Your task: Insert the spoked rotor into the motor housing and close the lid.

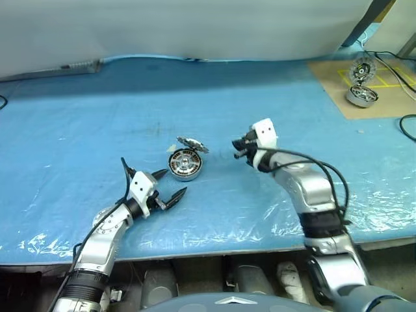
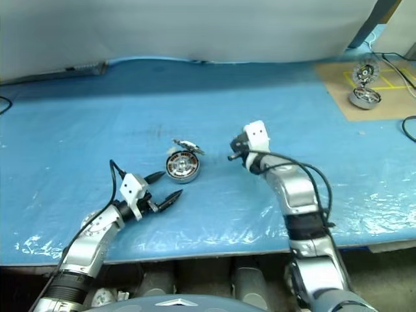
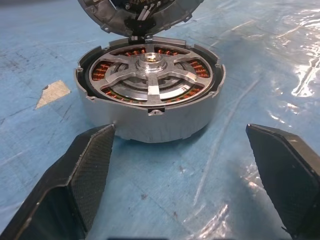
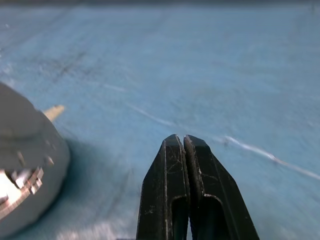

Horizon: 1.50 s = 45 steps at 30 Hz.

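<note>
The lid is standing up on its hinge (image 1: 193, 143), off to the side of my right gripper. Next, my right gripper swings in and folds the lid down over the rotor (image 1: 185, 163).
The motor housing (image 1: 185, 165) is a round grey cup on the blue sheet in the middle of the table. The spoked rotor (image 3: 150, 75) lies flat inside it, over the copper windings. The lid (image 1: 193, 144) stands raised on its hinge at the housing's far rim. My left gripper (image 1: 174, 182) is open just in front and to the left of the housing, with nothing between its fingers (image 3: 95, 150). My right gripper (image 1: 236, 155) is shut on nothing. It hovers a short way to the right of the housing and points toward it. The lid's grey back (image 4: 25, 150) stands raised a short way to its left.
A second motor (image 1: 361, 95) with its lid up rests on a brown cardboard sheet (image 1: 338, 84) at the far right. Black cables (image 1: 408, 123) run along the right edge. The crinkled blue sheet (image 1: 97, 117) covers the table up to its front edge.
</note>
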Available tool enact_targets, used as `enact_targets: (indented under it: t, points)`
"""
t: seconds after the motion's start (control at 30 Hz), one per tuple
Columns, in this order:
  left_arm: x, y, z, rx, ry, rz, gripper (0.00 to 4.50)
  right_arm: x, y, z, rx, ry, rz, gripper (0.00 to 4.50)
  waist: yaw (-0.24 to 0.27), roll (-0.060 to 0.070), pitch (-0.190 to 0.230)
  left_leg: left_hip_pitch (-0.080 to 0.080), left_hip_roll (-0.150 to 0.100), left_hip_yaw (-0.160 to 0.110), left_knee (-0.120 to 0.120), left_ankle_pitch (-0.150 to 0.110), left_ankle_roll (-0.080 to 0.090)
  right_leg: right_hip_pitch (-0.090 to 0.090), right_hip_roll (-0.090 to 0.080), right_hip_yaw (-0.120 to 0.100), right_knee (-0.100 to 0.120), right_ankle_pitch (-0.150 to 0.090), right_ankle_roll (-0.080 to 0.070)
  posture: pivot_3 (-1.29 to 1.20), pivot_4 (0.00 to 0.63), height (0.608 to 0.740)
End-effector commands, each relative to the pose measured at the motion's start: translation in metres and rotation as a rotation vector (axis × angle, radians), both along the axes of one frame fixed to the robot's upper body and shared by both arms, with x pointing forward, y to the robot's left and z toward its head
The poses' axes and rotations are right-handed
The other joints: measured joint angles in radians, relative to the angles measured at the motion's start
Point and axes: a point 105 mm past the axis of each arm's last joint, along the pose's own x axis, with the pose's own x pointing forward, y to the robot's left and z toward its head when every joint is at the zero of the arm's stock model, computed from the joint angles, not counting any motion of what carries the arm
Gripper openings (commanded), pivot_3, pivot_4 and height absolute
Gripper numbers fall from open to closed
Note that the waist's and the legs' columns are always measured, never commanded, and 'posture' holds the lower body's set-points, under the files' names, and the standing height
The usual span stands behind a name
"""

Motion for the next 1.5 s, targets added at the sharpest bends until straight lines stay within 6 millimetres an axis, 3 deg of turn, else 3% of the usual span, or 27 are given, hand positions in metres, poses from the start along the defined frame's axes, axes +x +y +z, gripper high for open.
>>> enact_targets:
  t: [0.03,0.2,0.47,0.67,1.03,1.13,1.37,1.5]
  points:
    - [0.001,-0.005,0.013,-0.001,-0.047,-0.012,4.5,0.009,0.014,0.022,0.155,-0.021,0.067,0.05,0.0,0.0,0.0,0.0,0.0,0.0,0.0,0.0,0.0,0.0,0.0,0.0,0.0,0.0,0.0,0.0,0.15,0.74]
    - [0.002,-0.008,0.021,-0.002,-0.059,0.0,4.5,0.012,0.038,0.028,0.281,0.069,0.175,0.05,0.003,0.0,0.0,-0.001,0.0,0.0,0.001,0.0,0.0,0.0,0.0,0.0,0.0,0.0,0.0,0.0,0.15,0.74]
    - [0.003,-0.007,0.029,-0.003,-0.063,0.039,4.5,-0.024,0.073,0.026,0.404,0.211,0.38,0.05,0.004,0.0,0.0,-0.001,0.0,0.0,0.001,0.0,0.0,0.0,0.0,-0.001,0.0,0.0,0.0,0.0,0.15,0.74]
    - [0.004,-0.01,0.036,-0.009,-0.063,0.052,4.5,-0.042,0.096,0.001,0.42,0.302,0.401,0.05,0.001,0.0,0.0,-0.001,0.0,0.0,0.001,0.0,0.0,0.0,0.0,-0.001,0.0,0.0,0.0,0.0,0.15,0.74]
    - [0.005,-0.006,0.054,0.003,-0.065,0.07,4.5,-0.039,0.1,-0.037,0.381,0.347,0.248,0.05,0.002,0.0,0.0,0.0,0.0,0.0,0.0,0.0,0.0,0.0,0.0,-0.001,0.0,0.0,0.0,0.0,0.15,0.74]
    - [0.004,-0.002,0.051,0.007,-0.057,0.078,4.5,-0.04,0.099,-0.027,0.375,0.295,0.261,0.05,0.001,0.0,0.0,0.001,0.0,0.0,0.001,0.0,0.0,0.001,0.0,-0.001,0.0,0.0,0.0,0.0,0.15,0.74]
    - [-0.002,0.012,0.039,0.015,-0.042,0.095,4.5,-0.047,0.089,0.035,0.359,0.084,0.307,0.05,0.002,0.0,0.0,0.0,0.0,0.0,0.0,0.0,0.0,0.001,0.0,-0.001,-0.001,0.0,0.0,0.0,0.15,0.74]
    - [-0.006,0.019,0.028,0.022,-0.028,0.1,4.5,-0.053,0.085,0.051,0.225,-0.026,0.316,0.05,0.002,0.0,0.0,0.001,0.0,0.0,-0.001,0.0,0.0,0.001,0.0,-0.001,-0.002,0.0,0.0,0.0,0.15,0.74]
